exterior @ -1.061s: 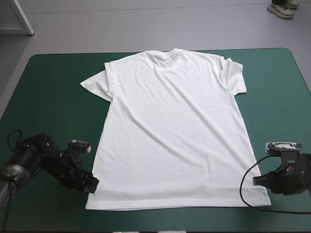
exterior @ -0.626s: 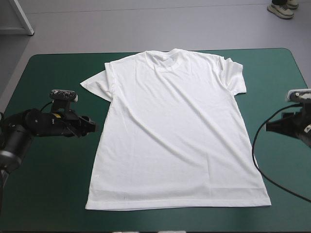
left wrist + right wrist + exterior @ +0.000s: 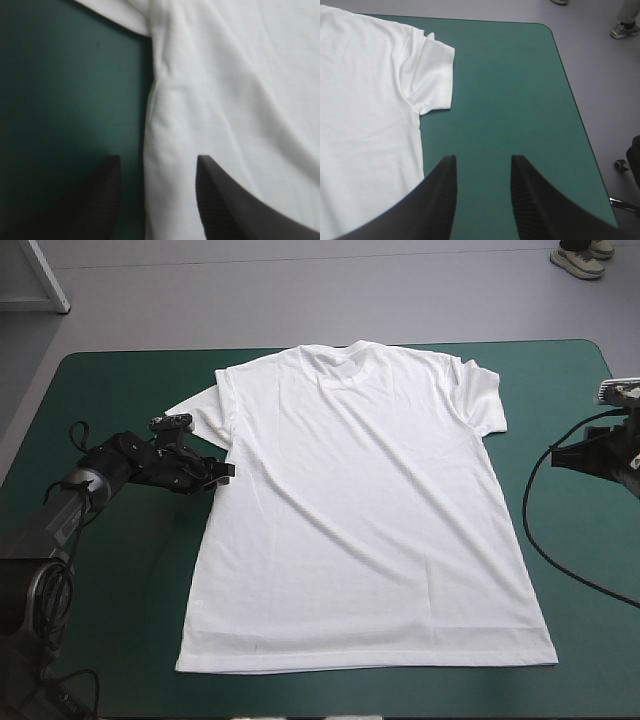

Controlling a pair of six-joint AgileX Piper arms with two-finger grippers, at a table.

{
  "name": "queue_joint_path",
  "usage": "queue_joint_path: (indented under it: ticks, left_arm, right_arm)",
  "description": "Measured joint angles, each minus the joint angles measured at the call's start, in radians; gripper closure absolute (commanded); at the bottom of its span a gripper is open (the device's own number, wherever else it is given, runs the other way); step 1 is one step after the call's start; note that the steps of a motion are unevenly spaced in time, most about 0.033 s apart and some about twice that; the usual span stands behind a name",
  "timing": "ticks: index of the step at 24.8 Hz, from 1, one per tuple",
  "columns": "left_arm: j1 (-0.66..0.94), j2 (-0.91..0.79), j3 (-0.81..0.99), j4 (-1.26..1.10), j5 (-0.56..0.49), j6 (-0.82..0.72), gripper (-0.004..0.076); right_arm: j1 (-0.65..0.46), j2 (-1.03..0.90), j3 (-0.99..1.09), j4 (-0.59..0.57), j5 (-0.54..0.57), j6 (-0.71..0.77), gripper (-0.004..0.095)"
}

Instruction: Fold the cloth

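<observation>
I expect the white T-shirt (image 3: 360,510) to fold limply over itself and stay rumpled when I bring the T-shirt's side edge inward, because soft ripples run (image 3: 162,97) along that edge.
The white T-shirt (image 3: 360,510) lies spread flat on the teal-green cover, collar toward the far edge, hem toward the near edge. My left gripper (image 3: 224,474) is at the shirt's left side edge, just below the left sleeve (image 3: 196,412). In the left wrist view the left gripper (image 3: 157,167) is open and low: the shirt's edge (image 3: 150,125) runs between its fingers, one over the cover, one over the cloth. My right gripper (image 3: 558,454) hovers at the table's right side, apart from the shirt. In its own view the right gripper (image 3: 482,162) is open over bare cover, the right sleeve (image 3: 434,75) ahead and to the side.
Bare teal-green cover (image 3: 110,570) shows along both sides of the shirt. The table's rounded far right corner (image 3: 545,27) lies ahead of the right gripper. A black cable loop (image 3: 545,540) hangs over the cover at the right.
Both arms left the shirt's near hem corners. The left gripper went along the left side to just below the sleeve. The right arm rose and moved toward the far right.
</observation>
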Motion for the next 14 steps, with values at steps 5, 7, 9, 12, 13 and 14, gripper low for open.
queue_joint_path:
  ticks: [5,7,9,12,13,14]
  left_arm:
    - [0.000,0.042,-0.002,-0.043,-0.001,0.065,0.0429]
    - [0.000,0.046,-0.003,-0.046,-0.013,0.085,0.0492]
    - [0.000,0.048,-0.003,-0.046,-0.016,0.103,0.0558]
    - [-0.012,0.050,-0.003,-0.045,-0.026,0.127,0.0649]
    - [-0.024,0.053,-0.004,-0.045,-0.035,0.141,0.0672]
    - [-0.033,0.057,-0.004,-0.045,-0.042,0.147,0.0691]
  right_arm:
    - [0.000,0.028,0.000,0.021,0.002,0.000,0.0561]
    - [0.000,0.046,0.000,0.028,0.002,0.000,0.0562]
    - [0.000,0.069,0.000,0.028,0.004,0.000,0.0562]
    - [0.000,0.100,0.000,0.031,0.004,-0.001,0.0562]
    - [0.000,0.111,0.000,0.031,0.004,-0.002,0.0561]
    - [0.000,0.123,0.000,0.031,0.004,-0.003,0.0561]
